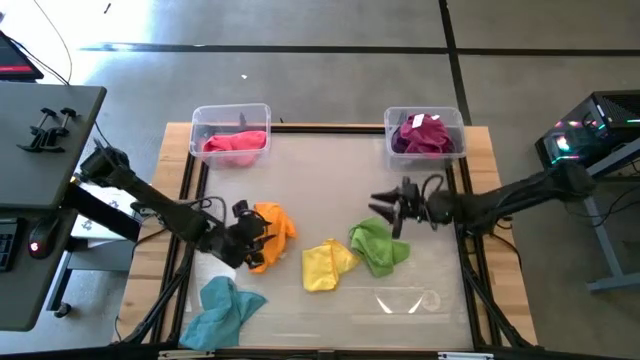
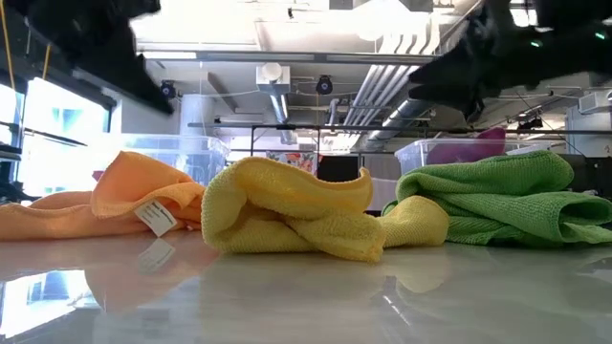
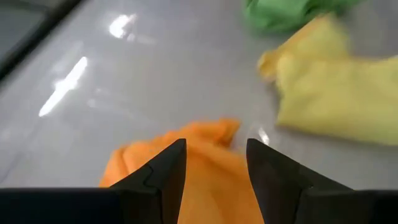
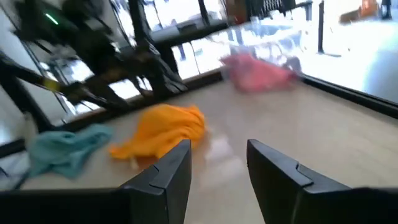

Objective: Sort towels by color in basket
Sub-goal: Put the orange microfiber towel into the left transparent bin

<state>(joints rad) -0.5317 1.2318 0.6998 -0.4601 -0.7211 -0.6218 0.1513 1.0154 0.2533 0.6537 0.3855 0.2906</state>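
Note:
My gripper will lift the orange towel (image 1: 274, 238) into a gathered heap with drooping ends, because the towel lies in loose folds (image 1: 279, 222).
Several towels lie loose on the table: orange (image 1: 275, 228), yellow (image 1: 326, 266), lime green (image 1: 380, 246) and teal (image 1: 222, 308). My left gripper (image 1: 252, 232) hangs open just above the orange towel (image 3: 205, 180), which shows below and between its fingers; the low view shows the arm clear of the cloth. Beyond the far side of the lime green towel, my right gripper (image 1: 383, 208) is open and points about level toward the table's left edge, with nothing between its fingers (image 4: 219, 144).
Two clear bins stand at the far edge. The left bin (image 1: 231, 110) holds a pink towel (image 1: 236, 145). The right bin (image 1: 424, 113) holds magenta and purple cloth (image 1: 425, 135). Bare tabletop lies between the bins and the loose towels.

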